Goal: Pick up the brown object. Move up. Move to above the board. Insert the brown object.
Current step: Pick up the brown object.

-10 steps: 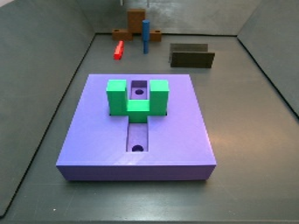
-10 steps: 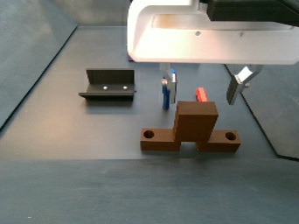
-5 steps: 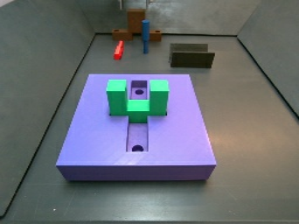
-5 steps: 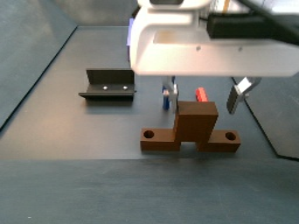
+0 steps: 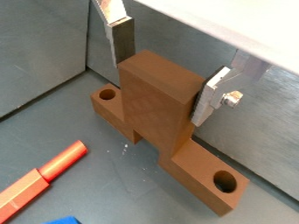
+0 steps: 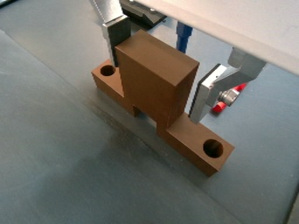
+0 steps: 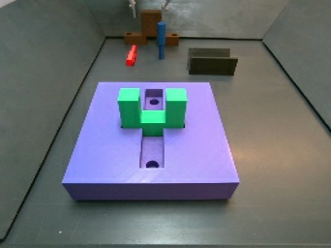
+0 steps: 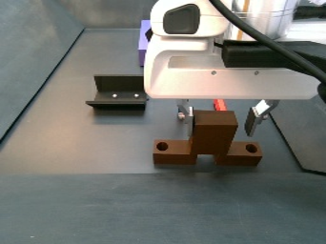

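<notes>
The brown object [image 7: 150, 24] will fit lengthwise in the groove, holed at each end [image 7: 153, 151], when I put it in, because the groove runs between the green U-shaped block's arms.
The brown object [image 8: 213, 134] lies on the grey floor: a bar with a tall raised block at its middle and a round hole at each end [image 5: 159, 94] [image 6: 153, 75]. My gripper [image 8: 222, 115] hangs just over it, open. Its fingers [image 5: 121, 41] [image 6: 215, 88] stand on either side of the raised block with small gaps, holding nothing. The purple-blue board [image 7: 196, 145], with its groove and the green U-shaped block [image 7: 153, 109], lies in the middle of the floor. The brown object [image 7: 154, 20] sits well beyond it by the back wall.
A red stick [image 7: 132, 53] and an upright blue stick [image 7: 161, 39] lie close to the brown object. The dark fixture [image 8: 117, 92] [image 7: 212, 64] stands to one side. Grey walls close in around the floor.
The gripper has come down over the brown object. Its fingers now reach beside the raised block. Nothing else has moved.
</notes>
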